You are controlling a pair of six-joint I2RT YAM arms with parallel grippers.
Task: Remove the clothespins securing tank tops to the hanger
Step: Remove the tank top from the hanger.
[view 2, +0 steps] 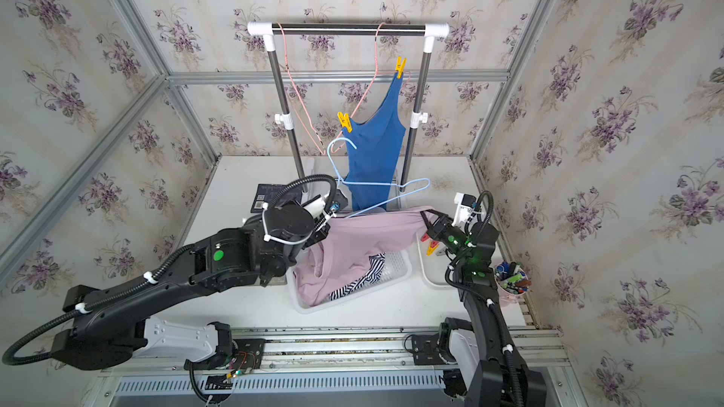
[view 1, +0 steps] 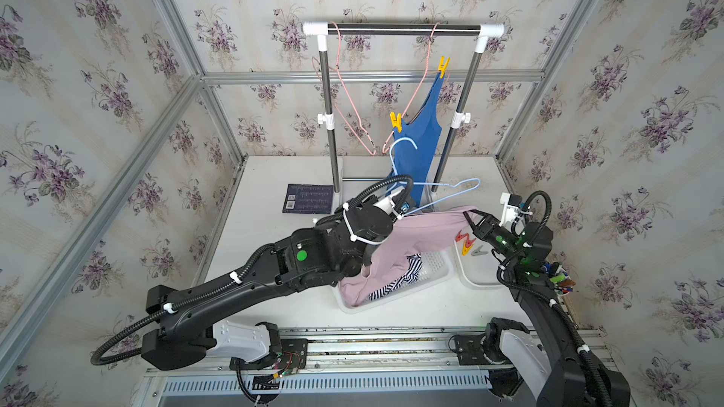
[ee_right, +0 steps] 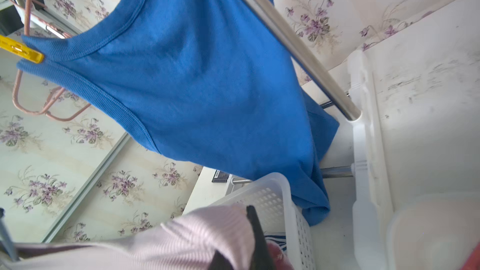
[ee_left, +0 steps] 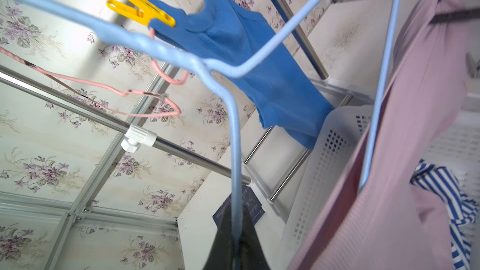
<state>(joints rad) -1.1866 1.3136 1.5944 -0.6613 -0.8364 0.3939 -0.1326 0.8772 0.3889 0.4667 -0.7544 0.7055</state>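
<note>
I should lower the taut pink-mauve tank top [ee_left: 362, 187] into the basket [view 1: 435, 272] with my right gripper and reach closer to the light blue hanger's end, because that end is inside the tank top.
A bright blue tank top [view 1: 419, 150] [ee_right: 207, 87] hangs from a pink hanger [view 1: 427, 72] on the rail, pinned by two yellow clothespins [view 1: 443, 66] [view 1: 396, 121] [ee_left: 140, 9]. My left gripper [ee_left: 237, 206] [view 1: 407, 205] is shut on the wire of a light blue hanger [ee_left: 235, 131] [view 1: 403, 138]. The pink-mauve tank top [view 1: 423, 236] [ee_left: 405, 151] stretches from that hanger to my right gripper [view 1: 470, 215] [ee_right: 244, 214], which is shut on its fabric, and its lower part drapes into a white basket [view 1: 438, 272]. The striped tank top [view 1: 411, 268] lies in the basket.
A white tray [view 1: 466, 276] at the right holds red [view 1: 460, 236], yellow [view 1: 468, 246] and grey [view 1: 478, 252] clothespins. An empty pink hanger [view 1: 344, 92] hangs at the rail's left end. A dark booklet [view 1: 307, 199] lies by the rack's left post [view 1: 333, 150]. A pen cup [view 1: 560, 279] stands far right.
</note>
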